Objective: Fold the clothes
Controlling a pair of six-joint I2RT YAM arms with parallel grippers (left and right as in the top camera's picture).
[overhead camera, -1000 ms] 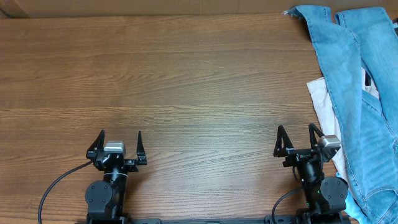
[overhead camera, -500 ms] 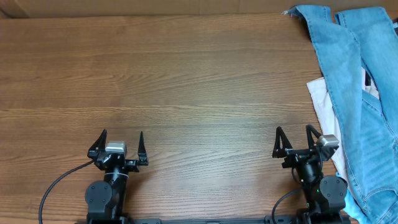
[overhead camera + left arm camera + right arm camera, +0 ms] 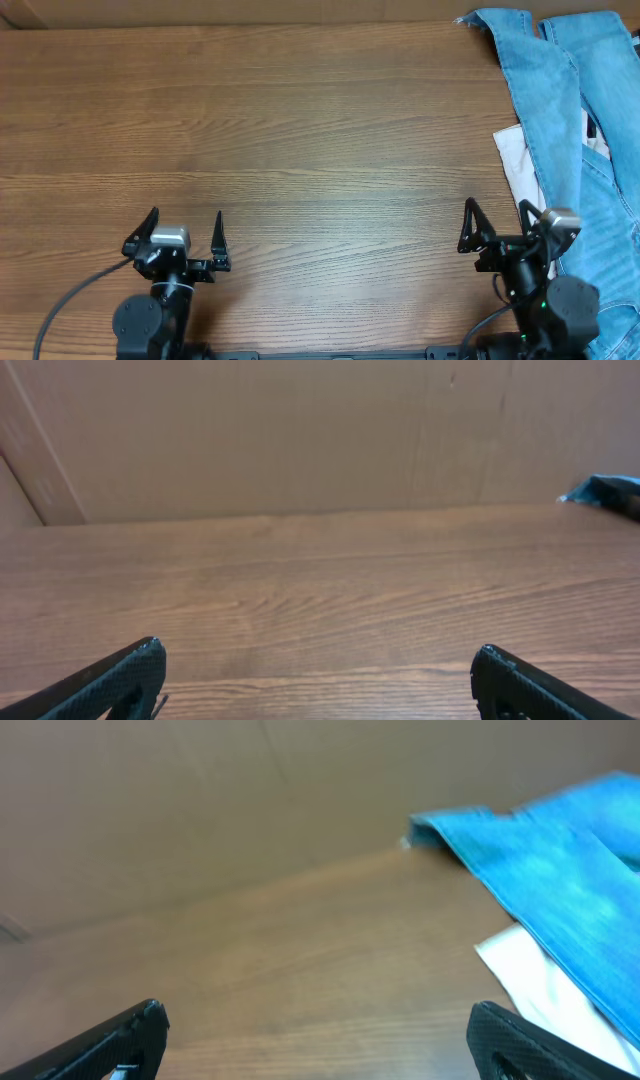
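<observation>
The jeans lie (image 3: 556, 125) along the edge of the table, too far for my left gripper to reach, so next my right gripper pulls the jeans to the clear middle (image 3: 345, 195) before folding.
The light-blue denim jeans (image 3: 570, 130) lie along the table's right edge, legs reaching to the far right corner, with a white cloth (image 3: 518, 158) under them. In the right wrist view the jeans (image 3: 545, 870) and the white cloth (image 3: 545, 985) show at the right. A corner of the jeans shows at the far right of the left wrist view (image 3: 610, 490). My left gripper (image 3: 185, 232) is open and empty at the near left. My right gripper (image 3: 497, 222) is open and empty at the near right, just left of the jeans.
The wooden table (image 3: 300, 130) stretches between the arms and its far edge. A cardboard wall (image 3: 300, 430) stands behind the table's far edge.
The left gripper has risen a little. The right gripper has moved right, closer to the jeans. Both stay open.
</observation>
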